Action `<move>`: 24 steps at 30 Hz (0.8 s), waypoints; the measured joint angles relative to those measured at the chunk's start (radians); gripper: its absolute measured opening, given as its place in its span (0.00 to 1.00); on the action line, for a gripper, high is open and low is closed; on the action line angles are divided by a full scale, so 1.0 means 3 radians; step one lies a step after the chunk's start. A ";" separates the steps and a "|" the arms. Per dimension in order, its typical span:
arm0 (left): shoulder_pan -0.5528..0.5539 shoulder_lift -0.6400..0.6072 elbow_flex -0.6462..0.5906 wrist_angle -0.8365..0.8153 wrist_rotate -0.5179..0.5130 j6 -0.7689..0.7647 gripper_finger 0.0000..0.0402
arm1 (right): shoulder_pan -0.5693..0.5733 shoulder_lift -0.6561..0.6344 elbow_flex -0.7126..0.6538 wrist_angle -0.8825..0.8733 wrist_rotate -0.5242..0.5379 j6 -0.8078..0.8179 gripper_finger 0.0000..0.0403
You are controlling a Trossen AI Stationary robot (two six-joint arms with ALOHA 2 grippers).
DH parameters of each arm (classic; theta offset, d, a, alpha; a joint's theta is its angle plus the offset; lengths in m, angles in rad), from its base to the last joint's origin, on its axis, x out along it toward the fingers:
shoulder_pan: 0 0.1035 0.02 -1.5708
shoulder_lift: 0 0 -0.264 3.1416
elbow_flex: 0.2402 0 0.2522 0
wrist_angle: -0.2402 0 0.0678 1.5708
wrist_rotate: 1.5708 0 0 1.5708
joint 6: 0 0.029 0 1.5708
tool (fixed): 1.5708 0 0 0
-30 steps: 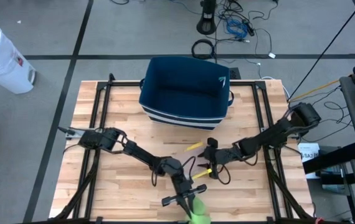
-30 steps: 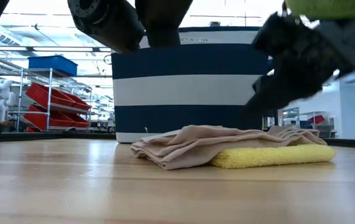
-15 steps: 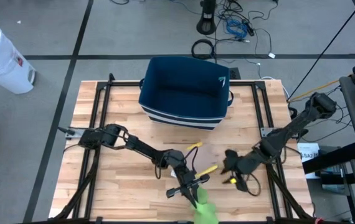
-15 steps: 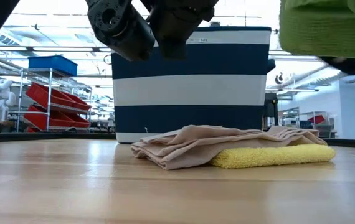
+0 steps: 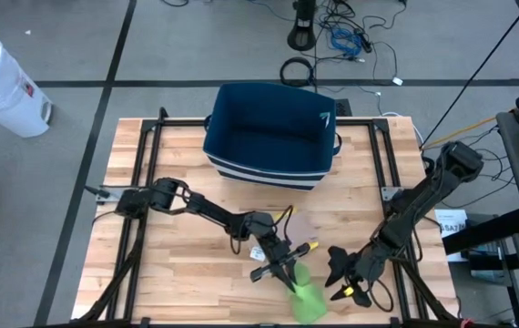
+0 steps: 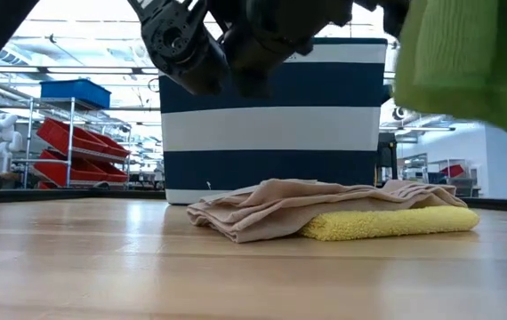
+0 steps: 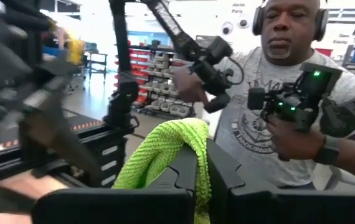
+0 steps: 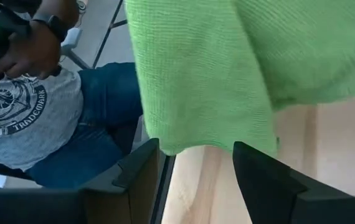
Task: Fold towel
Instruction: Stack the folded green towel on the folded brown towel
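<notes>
I should keep going in, as the green towel's lower corner (image 8: 175, 142) hangs free ahead of my right gripper's open fingers, until they straddle that corner and close.
A bright green towel (image 5: 307, 302) hangs near the table's near edge, held by my left gripper (image 5: 287, 275), which is shut on it. In the low view the green towel (image 6: 467, 62) fills the upper right, well above the wood. My right gripper (image 5: 340, 268) is just right of the towel, open and pointing at it. In the right wrist view the towel's lower edge (image 8: 215, 143) hangs beyond the open fingers (image 8: 271, 177). A tan towel (image 6: 298, 206) lies crumpled over a yellow towel (image 6: 387, 222) at mid-table. My left gripper pinches a bunched fold of the green towel (image 7: 197, 144) between its two fingers. They come about level, slanting from the table's far left toward the near edge. The cloth drapes over the fingertips and hangs slack below them, lifted clear of the table.
A navy and white striped basket (image 5: 273, 137) stands at the table's far middle, behind the tan and yellow towels. A person (image 7: 289, 93) holding control handles stands beyond the near edge. A white bin (image 5: 0, 82) is on the floor at the far left.
My left gripper has carried the green towel a little back from the near edge toward mid-table, and the towel still hangs clear. My right gripper has swung from mid-table, beside the tan towel, toward the near edge, turning to face the green towel. It has stayed open.
</notes>
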 joint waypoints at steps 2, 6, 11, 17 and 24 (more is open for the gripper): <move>0.0028 0.0000 0.0000 -0.0013 -0.0016 0.0035 0.03 | 0.0031 0.0081 0.0000 0.0062 0.0001 0.0052 0.48; 0.0072 0.0000 0.0000 -0.0056 -0.0076 0.0090 0.03 | 0.0075 0.0218 0.0000 0.0190 0.0004 0.0142 0.48; 0.0110 0.0000 0.0000 -0.0050 -0.0111 0.0152 0.03 | 0.0071 0.0393 0.0000 0.0378 0.0017 0.0184 0.48; 0.0138 0.0000 0.0000 -0.0183 -0.0124 0.0222 0.03 | 0.0076 0.0489 0.0000 0.0605 0.0080 0.0145 0.47; 0.0138 0.0000 0.0000 -0.0223 -0.0186 0.0249 0.03 | 0.0088 0.0495 0.0000 0.0466 0.0201 0.0122 0.31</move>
